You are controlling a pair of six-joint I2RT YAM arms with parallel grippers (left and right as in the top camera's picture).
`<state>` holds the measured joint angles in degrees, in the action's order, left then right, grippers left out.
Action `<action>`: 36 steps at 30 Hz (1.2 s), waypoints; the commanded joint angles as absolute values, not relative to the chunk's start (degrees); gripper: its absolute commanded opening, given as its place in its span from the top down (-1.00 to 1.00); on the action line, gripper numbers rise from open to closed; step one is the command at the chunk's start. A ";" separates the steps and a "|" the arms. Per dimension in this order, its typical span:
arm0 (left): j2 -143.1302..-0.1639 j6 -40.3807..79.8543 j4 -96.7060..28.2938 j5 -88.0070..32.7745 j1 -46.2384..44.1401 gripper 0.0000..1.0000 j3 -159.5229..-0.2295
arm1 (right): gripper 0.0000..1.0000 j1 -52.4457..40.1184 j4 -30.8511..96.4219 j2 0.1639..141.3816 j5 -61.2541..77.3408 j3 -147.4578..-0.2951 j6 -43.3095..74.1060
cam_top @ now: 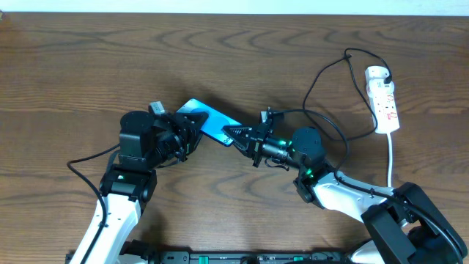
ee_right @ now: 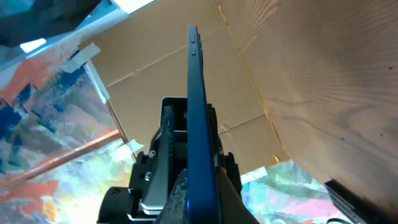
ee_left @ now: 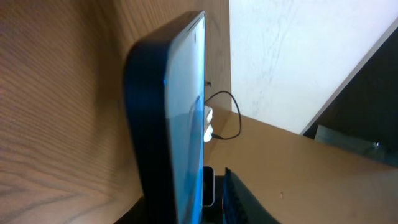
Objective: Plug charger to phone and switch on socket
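Note:
The phone point(cam_top: 214, 122) is held tight by my right gripper while my left gripper is still closing on it, and the charger cable point(cam_top: 321, 75) is on my right gripper's side. Next, once my left gripper has a firm hold, my right gripper lets go of the phone and takes the cable.
The phone point(cam_top: 209, 119), blue screen up, is held above the table between both grippers. My left gripper point(cam_top: 187, 132) is closing on its left end; in the left wrist view the phone point(ee_left: 177, 124) stands edge-on between the fingers point(ee_left: 199, 202). My right gripper point(cam_top: 237, 136) is shut on its right end; the right wrist view shows the phone's edge point(ee_right: 198, 106) between the jaws point(ee_right: 199, 186). The white socket strip point(cam_top: 385, 99) lies at the far right. The thin black charger cable point(cam_top: 322, 73) loops from it toward the right gripper; I cannot make out its plug end.
The strip's white cord point(cam_top: 392, 158) runs down toward the right arm's base. The strip and cable loop also show far off in the left wrist view point(ee_left: 208, 124). The wooden table point(cam_top: 110, 66) is bare on the left and at the back.

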<state>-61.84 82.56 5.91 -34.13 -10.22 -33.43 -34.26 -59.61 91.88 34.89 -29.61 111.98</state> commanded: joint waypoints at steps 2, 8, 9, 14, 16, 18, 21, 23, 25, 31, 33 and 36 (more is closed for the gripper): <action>-61.69 82.41 6.98 -35.29 -10.39 0.53 -33.98 | 0.98 -36.86 -59.35 91.79 37.41 -30.15 115.35; -61.69 82.43 7.01 -35.27 -10.39 0.70 -33.98 | 0.98 -38.20 -59.37 91.79 36.93 -30.15 117.40; -61.69 82.43 6.98 -35.27 -10.37 0.70 -33.98 | 0.98 -38.35 -59.37 91.79 36.53 -30.15 117.43; -61.69 82.46 6.98 -35.29 -10.37 0.73 -33.98 | 0.98 -38.37 -59.37 91.79 36.34 -30.15 117.40; -61.69 82.46 6.98 -35.27 -10.39 0.81 -33.98 | 0.98 -38.37 -59.42 91.79 36.34 -30.15 117.43; -61.69 82.43 6.98 -35.27 -10.37 0.85 -33.98 | 0.98 -38.37 -59.40 91.79 36.34 -30.15 117.40; -61.69 82.46 6.98 -35.24 -10.37 0.85 -33.98 | 0.98 -38.37 -59.40 91.79 36.34 -30.15 117.43; -61.69 82.43 6.98 -35.07 -10.37 0.85 -33.98 | 0.98 -38.37 -59.40 91.79 36.34 -30.15 117.43; -61.69 82.43 6.98 -35.07 -10.37 0.84 -33.98 | 0.91 -38.37 -59.37 91.79 36.49 -30.15 117.34; -61.71 82.43 6.94 -35.05 -10.37 0.85 -33.98 | 0.53 -38.35 -59.33 91.79 37.21 -30.15 110.67; -61.73 82.41 6.92 -35.05 -10.37 0.85 -33.98 | 0.38 -38.33 -59.33 91.79 37.19 -30.15 108.05; -61.73 82.39 6.20 -35.07 -10.37 0.85 -33.98 | 0.24 -38.28 -59.31 91.79 37.17 -30.15 105.34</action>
